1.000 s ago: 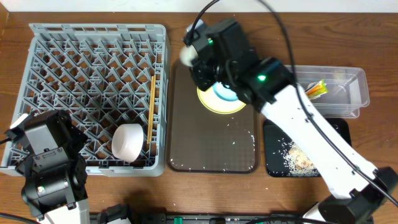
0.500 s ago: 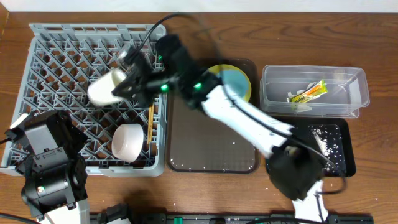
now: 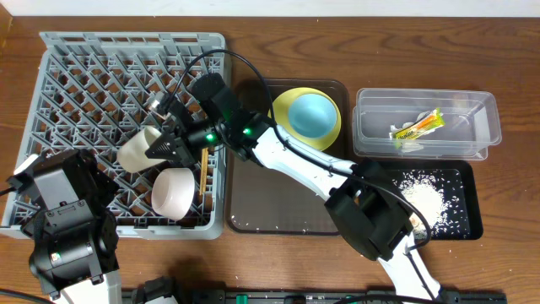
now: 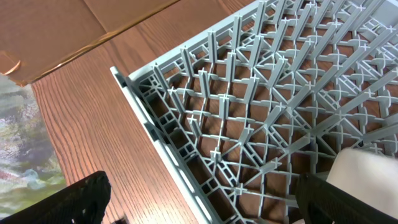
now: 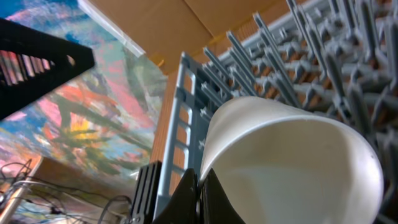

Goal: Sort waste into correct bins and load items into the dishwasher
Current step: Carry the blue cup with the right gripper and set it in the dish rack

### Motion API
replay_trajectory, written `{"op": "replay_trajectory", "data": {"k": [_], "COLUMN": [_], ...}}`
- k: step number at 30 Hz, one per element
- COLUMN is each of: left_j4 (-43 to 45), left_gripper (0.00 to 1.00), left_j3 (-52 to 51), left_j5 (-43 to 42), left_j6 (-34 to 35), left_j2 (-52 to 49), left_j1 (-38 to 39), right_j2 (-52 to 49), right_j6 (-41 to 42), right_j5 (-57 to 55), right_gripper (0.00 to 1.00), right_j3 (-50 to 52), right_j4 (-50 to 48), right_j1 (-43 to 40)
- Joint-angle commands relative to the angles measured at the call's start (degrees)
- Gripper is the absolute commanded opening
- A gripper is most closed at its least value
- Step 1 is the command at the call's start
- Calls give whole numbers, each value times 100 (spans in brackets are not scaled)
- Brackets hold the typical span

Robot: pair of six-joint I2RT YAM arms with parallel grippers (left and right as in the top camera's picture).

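Note:
The small white cup (image 3: 137, 152) is clear of the white bowl, so the robot's right gripper should go on moving it toward the chopsticks (image 3: 203, 171) until the rack's wires hold it up.
My right gripper (image 3: 163, 143) is shut on the rim of the small white cup (image 3: 137, 152), which it holds tilted over the middle of the grey dish rack (image 3: 76, 76). The right wrist view shows the fingers (image 5: 199, 186) pinching the cup's rim (image 5: 292, 155). A white bowl (image 3: 175, 192) and the chopsticks (image 3: 205, 127) lie in the rack. The light blue bowl (image 3: 313, 112) sits on the yellow plate (image 3: 283, 105). The green-and-yellow wrapper (image 3: 418, 125) lies in the clear tub (image 3: 489, 114). Rice grains (image 3: 422, 194) lie in the black tray (image 3: 468, 211). My left gripper (image 4: 211, 208) is open over the rack's edge (image 4: 155, 130). I cannot make out the tissue.
The dark brown serving tray (image 3: 287, 198) lies between the rack and the bins, with a few grains on it. My right arm (image 3: 295, 165) stretches across it. My left arm's body (image 3: 63, 219) stands at the rack's front left corner.
My right arm has swung left from above the plate, carrying the white cup over the rack and lower toward the white bowl. The plate and blue bowl are now uncovered.

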State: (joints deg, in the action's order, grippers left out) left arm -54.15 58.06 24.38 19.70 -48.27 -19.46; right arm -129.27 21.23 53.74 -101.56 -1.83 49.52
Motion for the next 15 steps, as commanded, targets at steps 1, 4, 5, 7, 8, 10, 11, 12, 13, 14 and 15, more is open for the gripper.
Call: {"op": "replay_trajectory", "data": {"k": [1,4,5,7,8,10,11,12,13,14,15], "left_j4": [-24,-24,-24,-24,-24,-24,-24,-24,-24,-24,-24], "left_gripper": [96,96,96,96,96,96,96,96,96,96,96], "left_j3": [98,98,98,98,98,98,98,98,98,98,98], "left_j5": [74,76,76,76,74,74,76,74,74,76,74], "left_j6": [57,57,57,57,57,57,57,57,57,57,57], "left_j2": [4,4,4,4,4,4,2,4,4,4,4], "left_j1": [-24,-24,-24,-24,-24,-24,-24,-24,-24,-24,-24], "right_j2": [-186,-195,-195,-195,-195,-195,-195,-195,-195,-195,-195], "right_j6": [-72,-72,-72,-76,-107,-238,-317,-363,-415,-455,-527], "right_j5": [-55,-138,-142,-142,-142,-142,-142,-144,-142,-146,-149], "right_gripper": [1,1,1,1,1,1,1,1,1,1,1], "right_j3": [4,4,4,4,4,4,4,4,4,4,4], "right_j4": [153,356,426,614,704,929,1058,1167,1268,1346,1458], "right_j1": [-59,-173,-214,-326,-369,-459,-503,-542,-579,-612,-656]}}
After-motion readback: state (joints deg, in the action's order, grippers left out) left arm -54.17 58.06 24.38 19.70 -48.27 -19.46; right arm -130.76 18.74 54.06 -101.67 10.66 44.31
